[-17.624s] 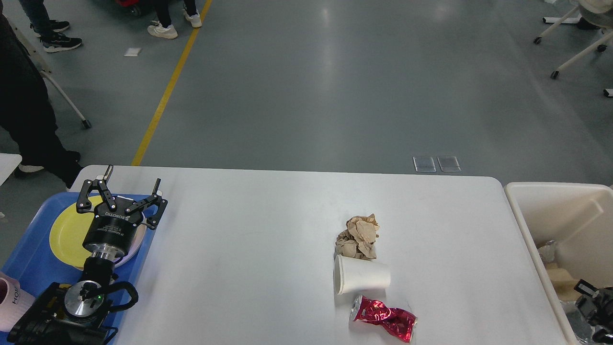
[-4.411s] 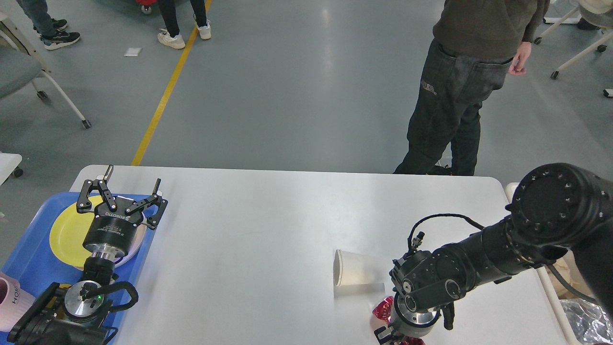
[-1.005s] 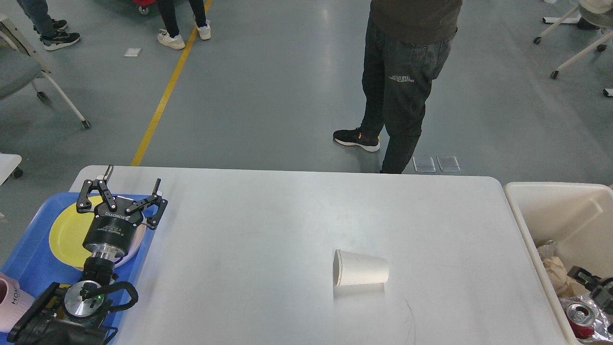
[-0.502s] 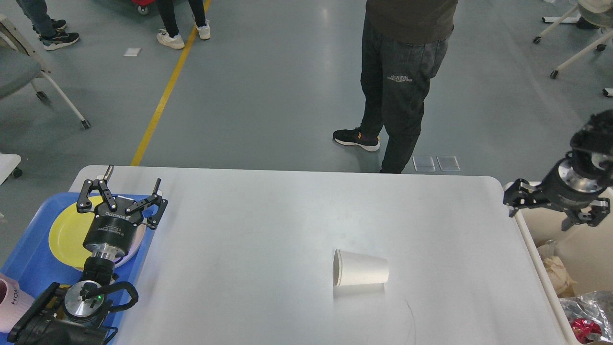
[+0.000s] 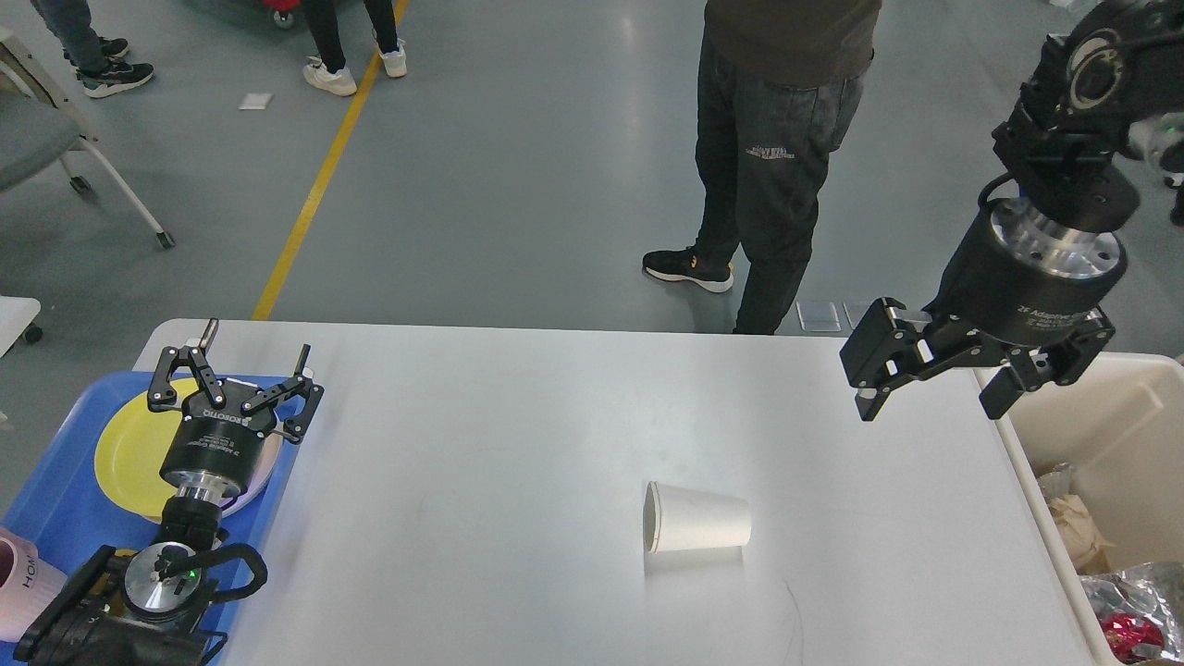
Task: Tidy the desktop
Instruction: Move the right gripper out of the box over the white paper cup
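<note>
The white paper cup [image 5: 701, 518] has a thin rim [image 5: 651, 517] around its opening, so its sides will squeeze inward when the robot grips and lifts it.
The white desktop [image 5: 518, 435] fills the lower middle of the head view. A white paper cup [image 5: 696, 530] lies on its side on it, right of centre, mouth to the left. My right gripper [image 5: 930, 407] is open and empty, raised above the desktop's right edge, up and to the right of the cup. My left gripper [image 5: 236, 370] is open and empty, over the yellow plate [image 5: 129, 444] at the left.
A blue tray [image 5: 55, 499] holds the yellow plate at the left edge, with a pink cup [image 5: 23, 592] at its near corner. A cream bin [image 5: 1110, 444] at the right holds crumpled paper, foil and a red can [image 5: 1133, 634]. A person [image 5: 777, 139] stands beyond the desktop's far edge.
My right gripper has risen out of the bin and moved left and up over the desktop's right edge. The cup and my left arm have not moved.
</note>
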Action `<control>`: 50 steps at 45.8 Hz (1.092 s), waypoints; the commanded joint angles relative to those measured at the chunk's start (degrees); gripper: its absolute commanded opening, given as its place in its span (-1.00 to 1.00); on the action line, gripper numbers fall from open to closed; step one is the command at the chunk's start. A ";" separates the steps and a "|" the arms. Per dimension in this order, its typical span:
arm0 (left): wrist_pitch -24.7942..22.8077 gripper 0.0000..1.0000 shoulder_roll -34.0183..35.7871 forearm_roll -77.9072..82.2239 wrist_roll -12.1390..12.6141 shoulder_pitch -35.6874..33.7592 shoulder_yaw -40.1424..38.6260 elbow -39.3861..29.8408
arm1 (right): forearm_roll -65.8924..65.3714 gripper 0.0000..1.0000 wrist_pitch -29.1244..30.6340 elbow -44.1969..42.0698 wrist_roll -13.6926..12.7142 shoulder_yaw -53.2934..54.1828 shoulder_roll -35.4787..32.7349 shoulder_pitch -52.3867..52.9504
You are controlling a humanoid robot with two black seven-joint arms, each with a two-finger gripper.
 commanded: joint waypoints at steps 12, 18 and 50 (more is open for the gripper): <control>0.00 0.94 -0.01 0.00 0.00 0.01 -0.03 0.00 | 1.30 1.00 -4.39 4.50 0.18 0.52 3.67 5.13; 0.00 0.94 -0.01 0.00 0.00 0.01 -0.03 0.00 | 1.30 1.00 -4.91 3.09 0.36 1.66 3.84 3.73; 0.00 0.94 -0.01 0.00 0.09 0.01 -0.03 0.00 | 40.57 1.00 -36.55 -9.91 -2.63 10.71 8.50 -35.11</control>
